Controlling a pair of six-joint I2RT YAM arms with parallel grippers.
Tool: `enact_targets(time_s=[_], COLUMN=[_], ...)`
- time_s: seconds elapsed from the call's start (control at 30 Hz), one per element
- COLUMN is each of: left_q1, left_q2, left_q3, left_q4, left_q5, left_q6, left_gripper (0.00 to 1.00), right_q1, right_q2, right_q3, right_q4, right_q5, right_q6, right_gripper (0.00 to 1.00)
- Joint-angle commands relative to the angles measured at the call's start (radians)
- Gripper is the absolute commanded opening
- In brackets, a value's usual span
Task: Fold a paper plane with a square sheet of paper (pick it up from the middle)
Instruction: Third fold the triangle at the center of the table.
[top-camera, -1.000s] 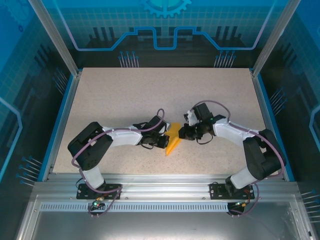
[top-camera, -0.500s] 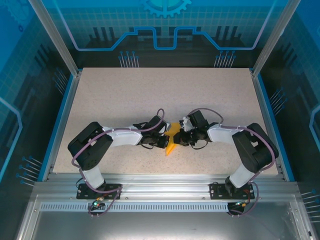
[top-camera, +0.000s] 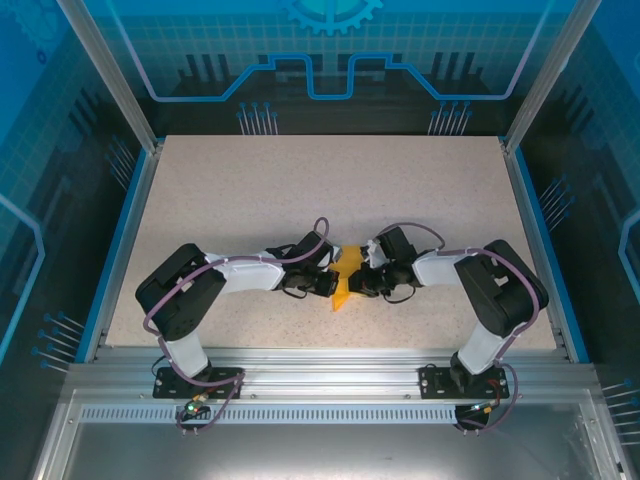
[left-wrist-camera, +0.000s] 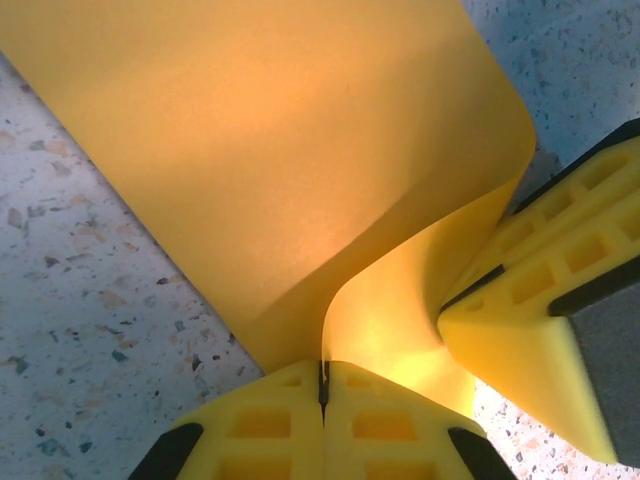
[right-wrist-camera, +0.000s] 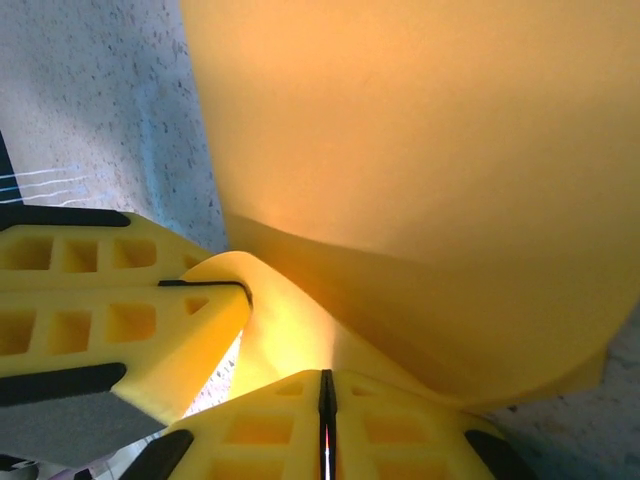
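Observation:
The flap (right-wrist-camera: 290, 310) bulges in a loose curl where my right gripper crowds my left gripper. My right gripper should move back and come in at the flap's near tip (top-camera: 337, 304).
The orange-yellow sheet of paper (top-camera: 343, 282) lies broad and mostly flat, its near end curled over, between the two grippers at the table's middle. My left gripper (top-camera: 331, 283) is shut on its left side. In the left wrist view a curled flap of the paper (left-wrist-camera: 300, 180) runs into the closed jaws of the left gripper (left-wrist-camera: 323, 372). My right gripper (top-camera: 361, 281) presses in from the right, shut on the paper. In the right wrist view the paper (right-wrist-camera: 420, 150) bends down into the closed jaws of the right gripper (right-wrist-camera: 325, 388). Each wrist view also catches the other gripper's yellow fingers (left-wrist-camera: 540, 330) (right-wrist-camera: 120, 310) close by.
The speckled table (top-camera: 300, 190) stretches bare behind and to both sides of the grippers. A blue rim (top-camera: 120, 240) borders it, with metal posts (top-camera: 110, 70) at the back corners. The two grippers sit almost touching.
The right arm has swung left, its elbow folding in, bringing the right gripper against the paper's right side. The left arm and its grip are unchanged.

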Motion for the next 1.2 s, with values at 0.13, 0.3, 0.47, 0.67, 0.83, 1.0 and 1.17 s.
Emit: enact_targets(time_s=[0.13,0.3,0.47,0.67,0.83,1.0,1.17], left_q1=[0.007,0.006,0.007,0.007,0.006,0.007,0.007], left_q2=[0.014,0.013,0.010,0.010,0.012,0.011,0.008], left_q3=[0.002,0.001,0.000,-0.001,0.001,0.001,0.001], left_q4=[-0.015,-0.015,-0.018,-0.022,-0.025,-0.024,-0.024], left_q5=[0.023,0.023,0.025,0.022,0.025,0.027,0.027], left_q6=[0.000,0.000,0.001,0.007,0.009,0.006,0.006], left_gripper=[0.03,0.04,0.04,0.04,0.04,0.04,0.04], right_q1=[-0.068,-0.085,-0.093,-0.097,-0.105,-0.118,-0.124], right_q2=[-0.091,-0.020,0.034,-0.025,-0.081,-0.012,0.049], right_q3=[0.012,0.016,0.024,0.035,0.086,0.102,0.101], right_q4=[-0.056,-0.030,-0.085,-0.123,-0.171,-0.167,-0.173], right_q5=[-0.010,-0.019,0.078,0.034,0.018,0.035,0.101], right_q6=[-0.030,-0.030,-0.047,-0.063,-0.081,-0.086,-0.087], right_gripper=[0.12,0.12,0.12,0.12,0.12,0.12,0.11])
